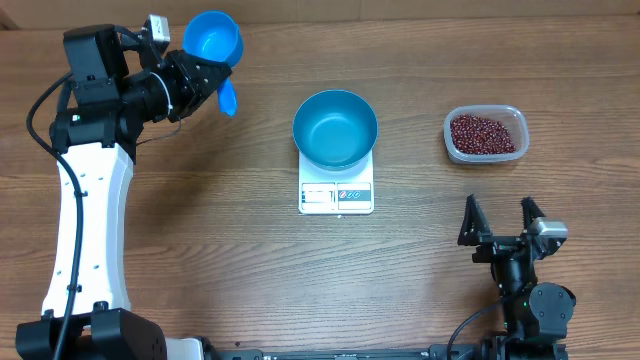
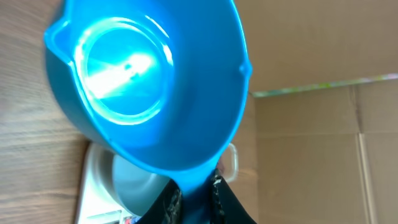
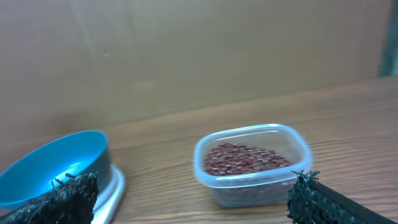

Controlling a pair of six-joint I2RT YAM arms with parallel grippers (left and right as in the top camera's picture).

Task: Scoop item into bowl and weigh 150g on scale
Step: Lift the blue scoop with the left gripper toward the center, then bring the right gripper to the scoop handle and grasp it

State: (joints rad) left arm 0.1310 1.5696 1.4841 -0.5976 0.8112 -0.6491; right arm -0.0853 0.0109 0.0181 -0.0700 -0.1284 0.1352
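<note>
The blue scoop's handle end (image 1: 228,101) reaches out beyond my left gripper's fingers, so my open right gripper should go on moving toward that handle end and close there.
My left gripper (image 1: 222,92) is shut on the handle of a small blue scoop (image 1: 213,38), held above the table's far left. In the left wrist view the empty scoop (image 2: 143,81) fills the frame, and its handle is pinched between the black fingers (image 2: 166,202). The blue bowl (image 1: 335,128) stands empty on the white scale (image 1: 336,195) at the table's middle. The red-brown beans (image 1: 484,133) lie in a clear tub (image 1: 510,112) at the right. Near the front right edge my right gripper (image 1: 500,222) is open and holds nothing. Beyond its fingers are the beans (image 3: 245,157) and the bowl (image 3: 56,165).
A cardboard wall (image 2: 311,143) stands behind the table. The scale's display strip faces the front edge. Bare wood lies between the scale and the tub (image 3: 252,165), and between the scale and the left arm.
</note>
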